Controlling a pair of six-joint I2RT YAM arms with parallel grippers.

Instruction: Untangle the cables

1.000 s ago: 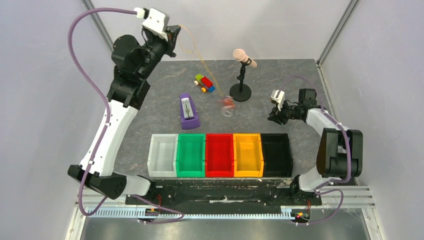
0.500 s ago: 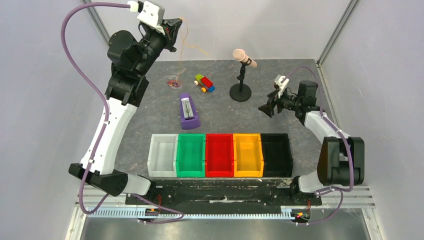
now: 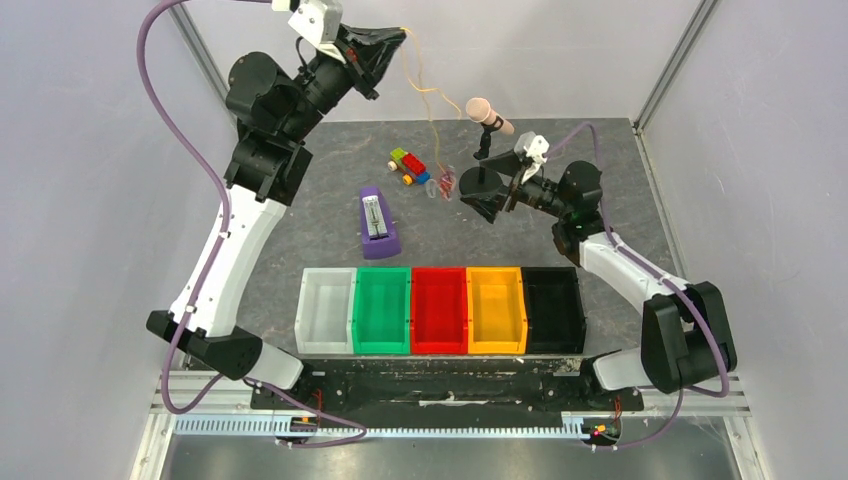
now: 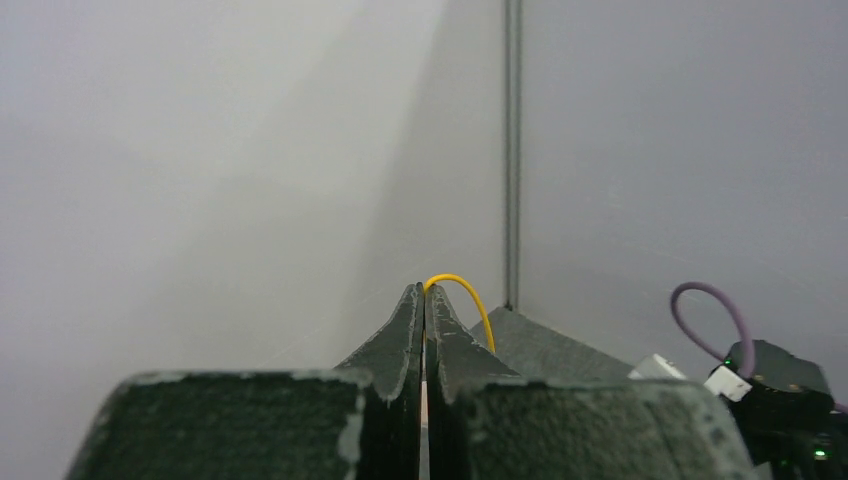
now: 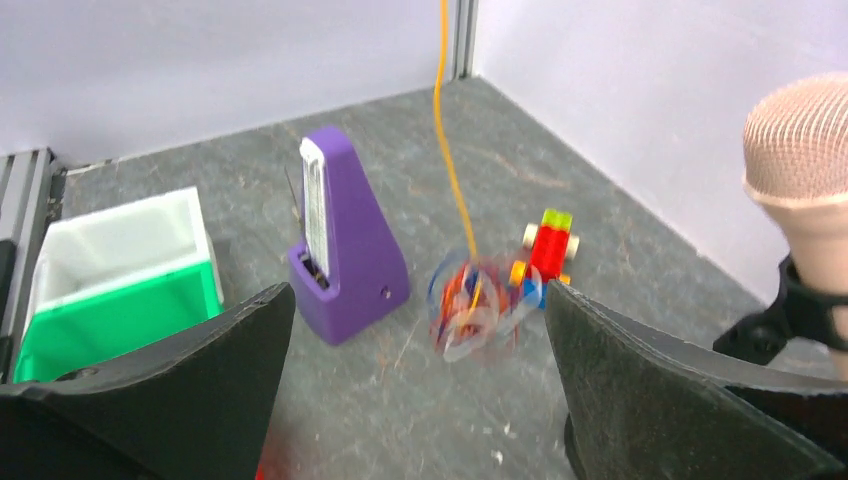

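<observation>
My left gripper will put the yellow wire into the orange bin [image 3: 497,310], but only once the tangle [image 3: 446,184] is off; it's too early now, as the tangle is still hanging in the air on the wire.
The cables [image 3: 440,183] are a small blurred tangle of red, blue, white and orange wires. They dangle just above the table on a long yellow wire [image 3: 432,110]. My left gripper [image 3: 398,38] is raised high at the back and is shut on the top end of that yellow wire [image 4: 465,297]. In the left wrist view the jaws [image 4: 424,292] meet with the wire arching out of the tips. My right gripper [image 3: 476,200] is open just right of the bundle. In the right wrist view the tangle [image 5: 475,305] hangs ahead between the wide fingers [image 5: 418,300], touching neither.
A purple wedge-shaped metronome [image 3: 376,223] and a toy brick car [image 3: 410,166] sit left of the bundle. A microphone on a black stand [image 3: 488,115] is right beside my right gripper. Bins stand in a row in front: white [image 3: 325,311], green, red, orange, black [image 3: 553,310].
My left gripper rose and moved right with the yellow wire, and the tangle swung left, then back right. My right gripper opened wide and moved left up to the tangle.
</observation>
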